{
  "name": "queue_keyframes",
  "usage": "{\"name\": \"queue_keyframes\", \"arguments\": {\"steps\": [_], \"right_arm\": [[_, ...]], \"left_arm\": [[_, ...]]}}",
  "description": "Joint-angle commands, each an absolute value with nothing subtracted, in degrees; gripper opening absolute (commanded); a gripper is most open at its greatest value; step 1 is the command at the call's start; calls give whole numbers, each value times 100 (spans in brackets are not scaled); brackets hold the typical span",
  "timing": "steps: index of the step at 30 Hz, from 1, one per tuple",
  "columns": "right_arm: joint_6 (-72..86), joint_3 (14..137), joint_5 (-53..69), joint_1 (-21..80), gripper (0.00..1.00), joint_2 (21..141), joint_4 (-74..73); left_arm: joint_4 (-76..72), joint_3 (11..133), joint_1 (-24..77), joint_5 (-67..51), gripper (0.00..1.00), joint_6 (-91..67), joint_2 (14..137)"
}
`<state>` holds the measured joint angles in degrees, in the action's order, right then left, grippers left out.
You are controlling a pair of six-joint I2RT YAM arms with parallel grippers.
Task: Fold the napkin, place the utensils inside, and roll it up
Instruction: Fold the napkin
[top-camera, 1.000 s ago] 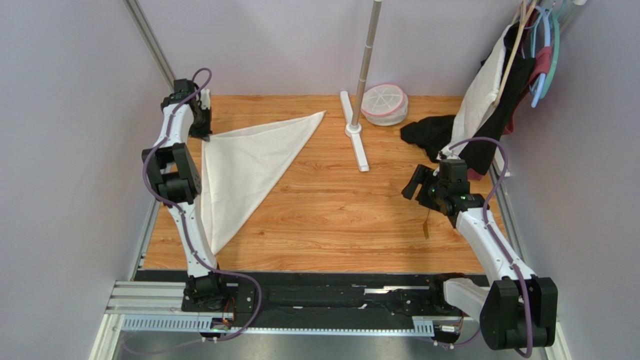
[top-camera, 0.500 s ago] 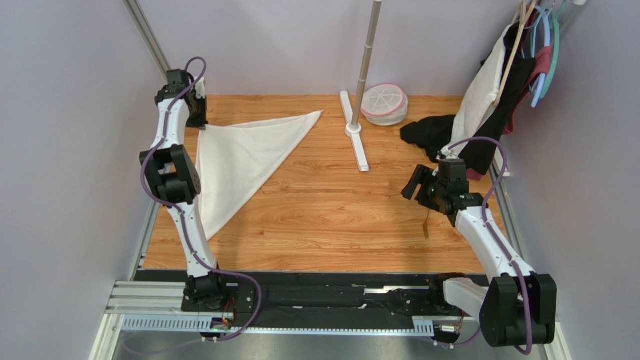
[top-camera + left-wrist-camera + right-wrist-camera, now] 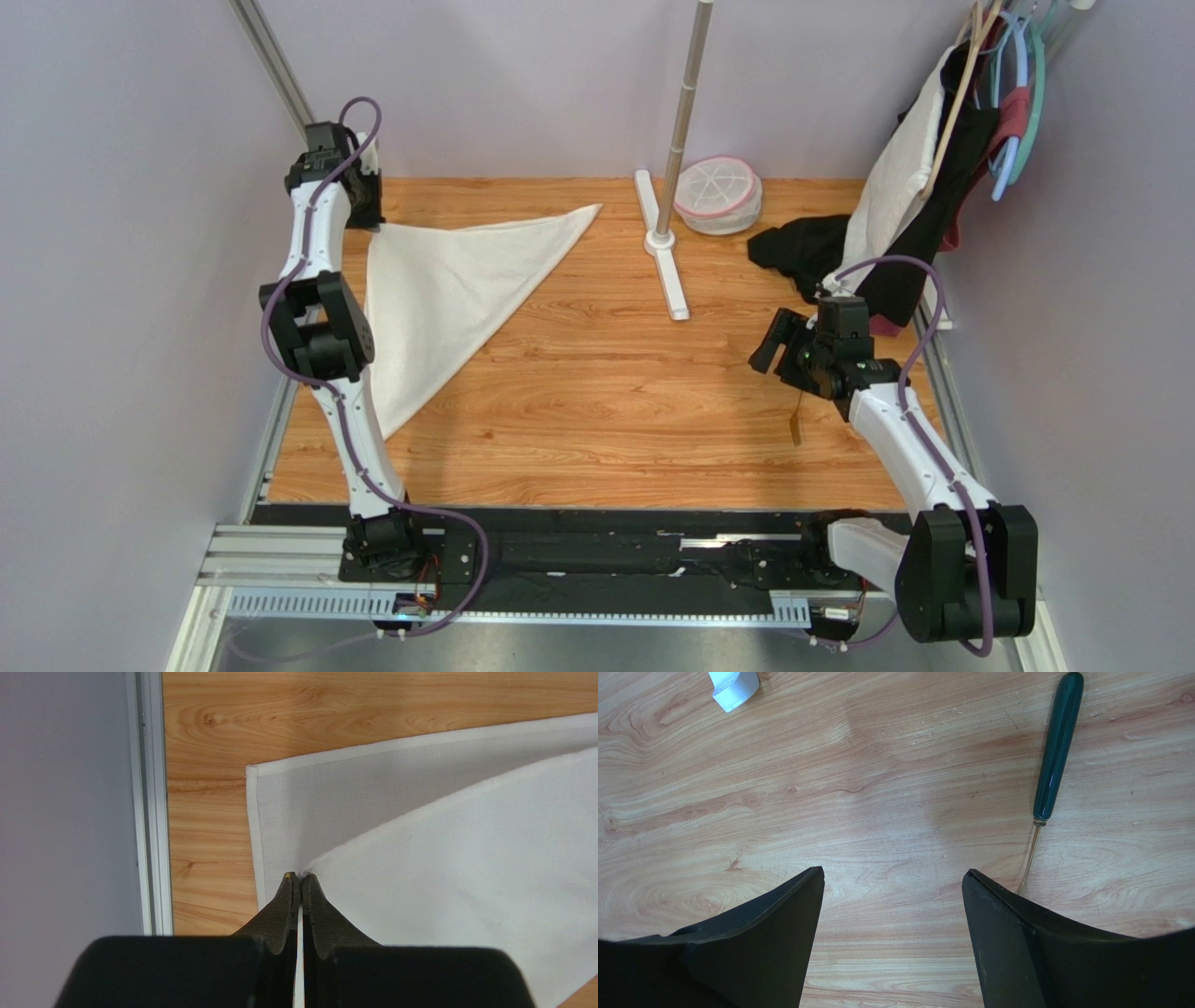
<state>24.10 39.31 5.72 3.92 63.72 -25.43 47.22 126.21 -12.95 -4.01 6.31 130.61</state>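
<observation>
The lower layer's corner [image 3: 253, 771] lies flat just past the upper layer's gripped corner [image 3: 314, 863]. My left gripper should keep going forward until the corners meet and then let go.
The cream-white napkin [image 3: 442, 287] lies folded into a triangle on the left of the wooden table. My left gripper [image 3: 368, 216] is at its far-left corner, shut on the corner of the upper layer [image 3: 300, 877]. The lower layer's corner lies flat a little beyond it in the left wrist view [image 3: 281, 805]. My right gripper [image 3: 776, 345] is open and empty above bare wood [image 3: 893, 875]. The fork [image 3: 795, 417] lies just near of it. Its dark green handle [image 3: 1057, 749] points away. Its tines are hidden behind my right finger [image 3: 1011, 931].
A white pole stand with a flat foot [image 3: 662, 241] rises at the back middle, with a round pink-and-white container [image 3: 718, 193] beside it. A black cloth [image 3: 804, 249] and garments on hangers [image 3: 954, 126] fill the back right. A metal rail [image 3: 149, 798] runs along the left edge.
My left gripper has moved towards the far-left corner, pulling the napkin's corner with it. The napkin's near tip has slid away from the front edge. The right arm has barely moved.
</observation>
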Motion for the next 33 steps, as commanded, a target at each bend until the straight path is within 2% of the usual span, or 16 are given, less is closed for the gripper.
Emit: {"name": "queue_keyframes", "arguments": {"steps": [1, 18, 19, 20, 22, 23, 28, 31, 33], "right_arm": [[2364, 4025, 606, 369, 76, 6407, -2285], [2364, 4043, 597, 369, 76, 6600, -2259], [2364, 4043, 606, 378, 76, 6601, -2250], [2356, 4043, 615, 378, 77, 6618, -2250], [2347, 4043, 650, 369, 77, 6636, -2233], [2338, 4043, 668, 378, 77, 6627, -2232], [2364, 4025, 931, 430, 77, 6504, -2075], [2496, 4034, 984, 667, 76, 6469, -1934], [2706, 4017, 984, 912, 76, 6486, -1820]], "left_arm": [[4517, 12937, -1380, -352, 0, 615, 12761], [4403, 13421, -1441, -326, 0, 598, 13271], [4377, 13421, -1468, -247, 11, 572, 13332], [4394, 13499, -1476, -194, 54, 545, 13385], [4508, 13640, -1477, -10, 88, 396, 13482], [4517, 13702, -1485, 61, 99, 291, 13474], [4237, 13448, -1468, 44, 99, 27, 12913], [3974, 12817, -1328, -95, 99, -245, 12378], [3640, 11869, -1056, -149, 99, -509, 12034]]}}
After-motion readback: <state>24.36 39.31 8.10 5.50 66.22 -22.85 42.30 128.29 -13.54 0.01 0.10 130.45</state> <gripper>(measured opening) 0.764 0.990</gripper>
